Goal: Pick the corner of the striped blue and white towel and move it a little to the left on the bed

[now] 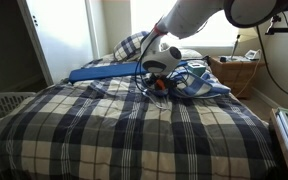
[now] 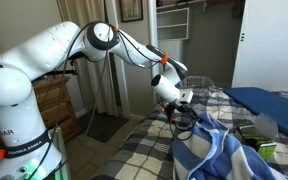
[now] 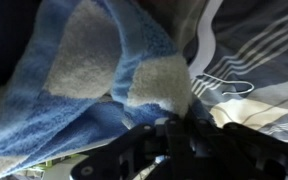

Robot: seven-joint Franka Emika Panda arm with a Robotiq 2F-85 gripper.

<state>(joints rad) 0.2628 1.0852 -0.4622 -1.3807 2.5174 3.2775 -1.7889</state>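
Note:
The towel's fold (image 3: pixel 160 84) is between my gripper's closed fingers, and the plaid bed cover (image 1: pixel 119 92) is clear beside my gripper. My gripper should keep pulling the fold over and let it go there.
The blue and white towel (image 1: pixel 199 82) lies crumpled on the plaid bed cover, and shows in both exterior views (image 2: pixel 224 150). My gripper (image 1: pixel 160 84) is down at the towel's near edge, also seen in an exterior view (image 2: pixel 182 116). In the wrist view the dark fingers (image 3: pixel 184 125) are drawn together on a fluffy white and blue fold of the towel (image 3: pixel 94 70). The pinched corner itself is mostly hidden behind the fingers.
A long flat blue pad (image 1: pixel 104 72) lies across the bed beside the towel. A plaid pillow (image 1: pixel 134 45) is at the head. A wooden nightstand (image 1: pixel 234 74) and a white laundry basket (image 1: pixel 4 105) flank the plaid bed cover (image 1: pixel 124 130).

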